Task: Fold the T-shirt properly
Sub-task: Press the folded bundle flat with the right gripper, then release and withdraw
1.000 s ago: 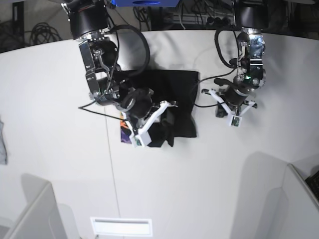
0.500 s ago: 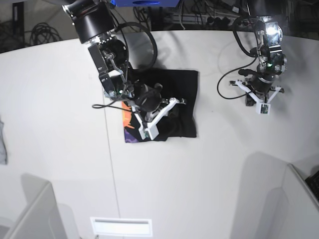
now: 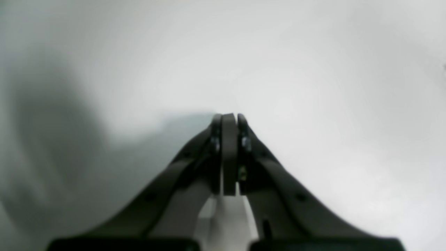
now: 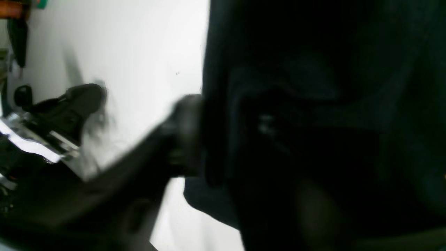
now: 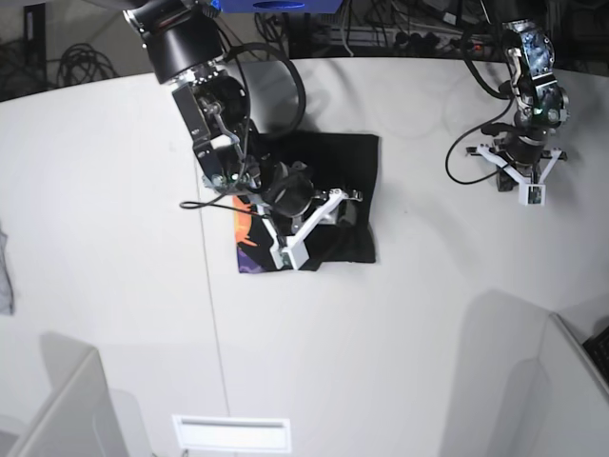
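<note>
A fold of the T-shirt (image 4: 251, 94) is lying over my right gripper's finger. My right gripper should pull the T-shirt's edge (image 5: 369, 234) out and move away before my left gripper comes in.
The black T-shirt (image 5: 324, 167) lies folded into a rough rectangle at the table's middle. A strip of its orange and purple print (image 5: 247, 238) shows at the front left corner. My right gripper (image 5: 347, 205) is low over the shirt's right half. In the right wrist view the right gripper (image 4: 226, 129) has its jaws apart. One blurred finger (image 4: 184, 136) shows, and the other is dark against the T-shirt (image 4: 313, 104). My left gripper (image 5: 507, 178) hovers far to the right over bare table. Up close the left gripper (image 3: 228, 116) is shut and empty.
A grey cloth scrap (image 5: 5, 276) lies at the table's left edge. White partitions stand at the front left (image 5: 67, 400) and front right (image 5: 533, 371). A white slotted plate (image 5: 231, 433) sits at the front edge. Cables (image 5: 86, 57) hang behind the table.
My right gripper lowered the lifted cloth slightly rightward, laid it flatter, and its jaws parted. The left arm drew away to the right and back, staying shut.
</note>
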Action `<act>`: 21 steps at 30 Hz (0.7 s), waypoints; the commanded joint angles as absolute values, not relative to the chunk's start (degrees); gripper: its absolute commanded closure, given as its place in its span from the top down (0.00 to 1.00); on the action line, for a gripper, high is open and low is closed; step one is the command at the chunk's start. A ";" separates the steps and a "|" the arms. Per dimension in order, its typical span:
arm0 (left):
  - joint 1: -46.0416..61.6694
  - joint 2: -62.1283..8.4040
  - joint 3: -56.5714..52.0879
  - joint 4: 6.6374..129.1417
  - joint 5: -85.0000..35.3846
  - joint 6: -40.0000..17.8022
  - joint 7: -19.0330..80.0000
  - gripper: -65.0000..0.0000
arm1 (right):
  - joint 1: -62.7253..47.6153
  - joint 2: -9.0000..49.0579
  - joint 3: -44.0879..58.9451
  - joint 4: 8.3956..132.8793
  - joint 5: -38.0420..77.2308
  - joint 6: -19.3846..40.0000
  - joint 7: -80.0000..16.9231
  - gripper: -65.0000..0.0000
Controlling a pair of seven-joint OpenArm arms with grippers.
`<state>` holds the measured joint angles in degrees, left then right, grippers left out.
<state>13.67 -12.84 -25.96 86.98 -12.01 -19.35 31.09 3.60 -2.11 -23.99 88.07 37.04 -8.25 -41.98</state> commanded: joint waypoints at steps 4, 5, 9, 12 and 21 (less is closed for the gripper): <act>13.41 -13.67 -26.42 87.87 -12.26 -19.21 30.02 0.00 | 6.02 -2.51 -29.05 89.27 37.58 -8.04 -41.98 0.45; 13.41 -13.67 -26.42 87.87 -12.26 -19.21 30.02 0.00 | 6.20 -2.59 -29.93 89.27 37.49 -8.04 -41.80 0.45; 13.41 -13.67 -26.42 87.87 -12.26 -19.21 30.02 0.00 | 7.78 -2.68 -33.63 88.84 37.49 -8.04 -41.80 0.45; 13.41 -13.67 -26.42 87.87 -12.26 -19.21 30.02 0.00 | 9.19 -2.77 -36.09 88.75 37.49 -8.04 -41.80 0.45; 13.23 -13.67 -26.42 87.78 -12.26 -19.21 30.02 0.00 | 14.20 -3.03 -44.97 91.03 37.49 -8.04 -42.15 0.45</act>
<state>13.54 -12.86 -26.06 86.98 -12.01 -19.38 31.09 12.69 -2.52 -45.32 89.58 37.23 -8.19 -43.40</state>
